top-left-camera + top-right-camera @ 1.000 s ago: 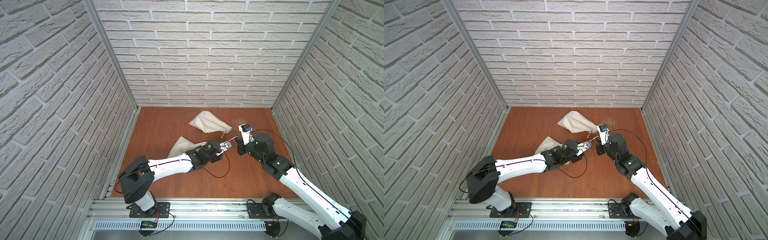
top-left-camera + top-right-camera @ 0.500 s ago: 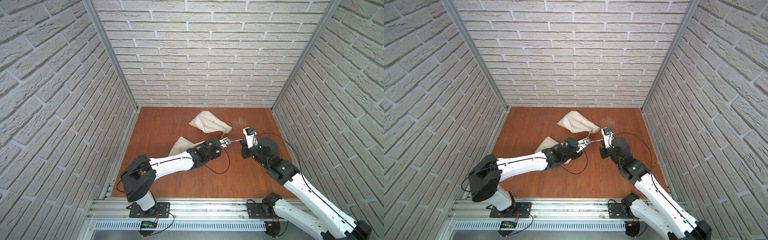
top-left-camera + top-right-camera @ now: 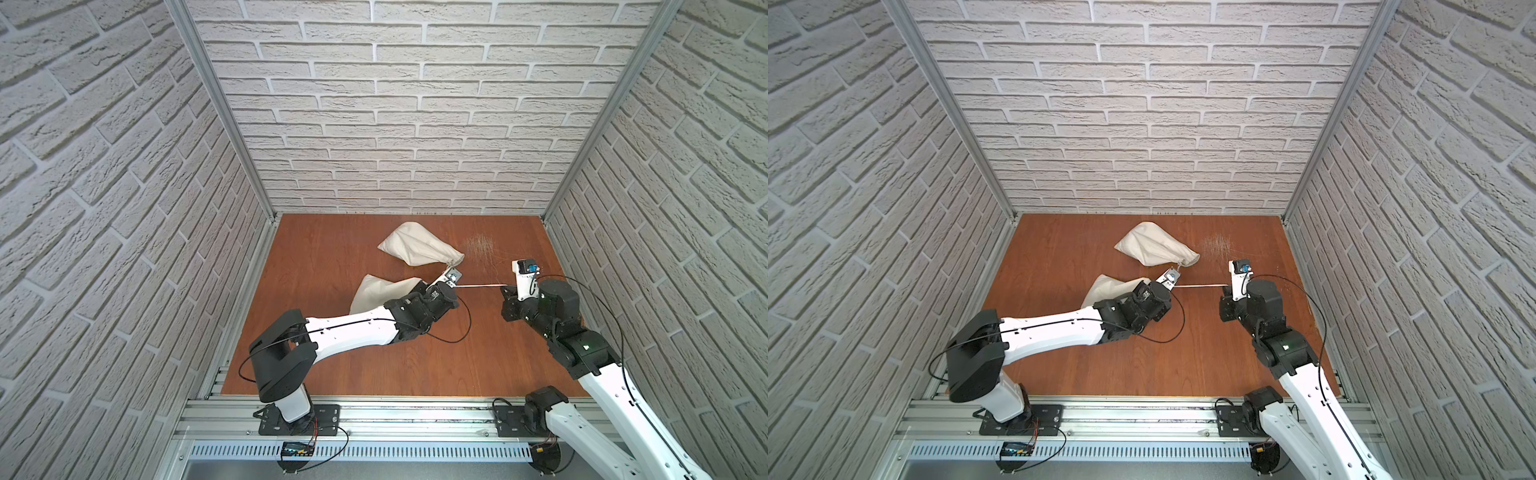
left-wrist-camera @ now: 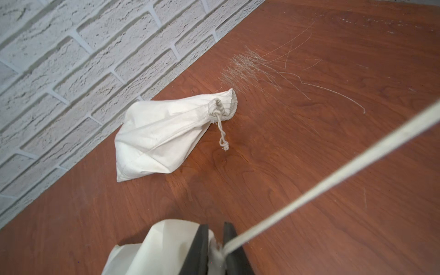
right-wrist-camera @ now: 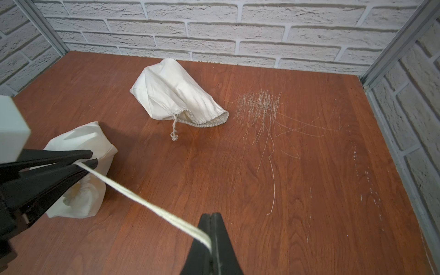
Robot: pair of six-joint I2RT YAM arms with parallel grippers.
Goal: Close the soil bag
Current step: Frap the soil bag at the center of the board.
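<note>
Next, I ease my right gripper back and take hold of the soil bag's neck [image 5: 84, 185] again with my left gripper, because the taut drawstring [image 5: 104, 177] is pinched in my left gripper's fingers.
The soil bag [image 3: 374, 291] [image 3: 1106, 286] is a cream cloth sack lying on the wooden table, partly under my left arm. My left gripper [image 3: 452, 284] [image 4: 215, 228] is shut on its gathered neck, and cloth shows between the jaws. A white drawstring [image 3: 482, 285] [image 3: 1200, 285] [image 5: 147, 203] runs taut from that neck to the right. My right gripper [image 3: 508, 289] [image 5: 210, 216] is shut on the string's far end. In the right wrist view, the left gripper [image 5: 88, 158] sits in front of the soil bag [image 5: 81, 140].
A second cream bag [image 3: 415, 249] [image 4: 157, 133] [image 5: 173, 92] lies near the back wall, its mouth loosely gathered and a short cord hanging out. Pale scratches [image 3: 482, 245] mark the table to its right. Brick walls close in three sides.
My right gripper has drawn away to the right from the left gripper, and the drawstring between them has lengthened and gone taut. The left gripper has closed on the bag's neck.
</note>
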